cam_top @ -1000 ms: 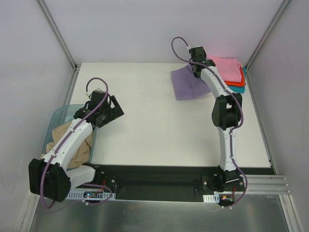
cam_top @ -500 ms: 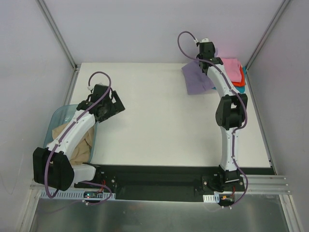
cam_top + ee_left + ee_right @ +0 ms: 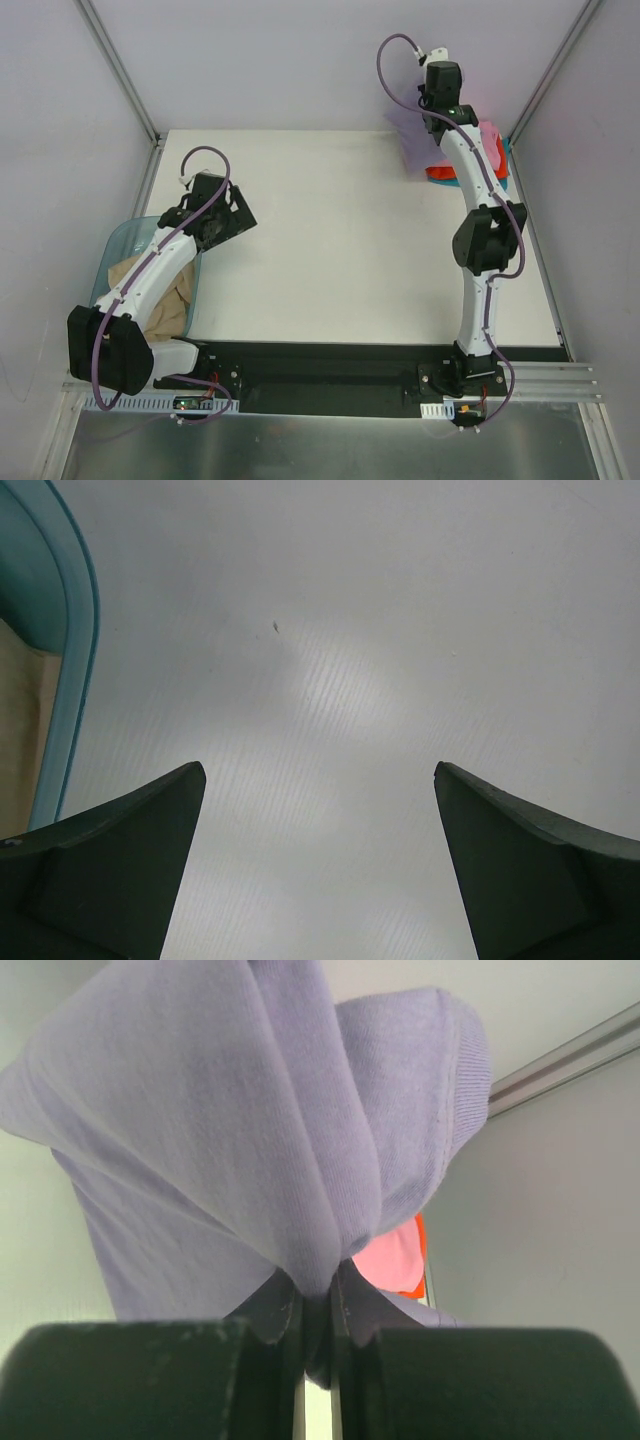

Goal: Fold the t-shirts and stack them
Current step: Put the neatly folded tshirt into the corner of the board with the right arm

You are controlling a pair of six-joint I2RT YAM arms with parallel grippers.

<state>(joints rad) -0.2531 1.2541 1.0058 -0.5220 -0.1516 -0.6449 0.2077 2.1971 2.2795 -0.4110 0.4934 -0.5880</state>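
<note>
The lavender t-shirt is hanging partly beside the stack. The robot's right gripper goes on pulling it across toward the rail until it is over the stack, and then lets go.
My right gripper is shut on the lavender t-shirt and holds it bunched in the air over the table's back right corner. In the right wrist view the lavender t-shirt hangs from my closed right gripper. Under it lies the stack: the pink t-shirt on top, the orange-red t-shirt below, and a teal edge. Pink and orange-red also show in the wrist view. My left gripper is open and empty over the bare table.
The translucent pale-blue bin stands at the left table edge with the tan t-shirt crumpled inside; its rim and tan cloth show in the left wrist view. Walls and metal rails enclose the white table.
My right gripper has lifted the lavender t-shirt off the table and carried it up and right, over the stack in the corner. My left arm shifted slightly about a second ago, then held still.
</note>
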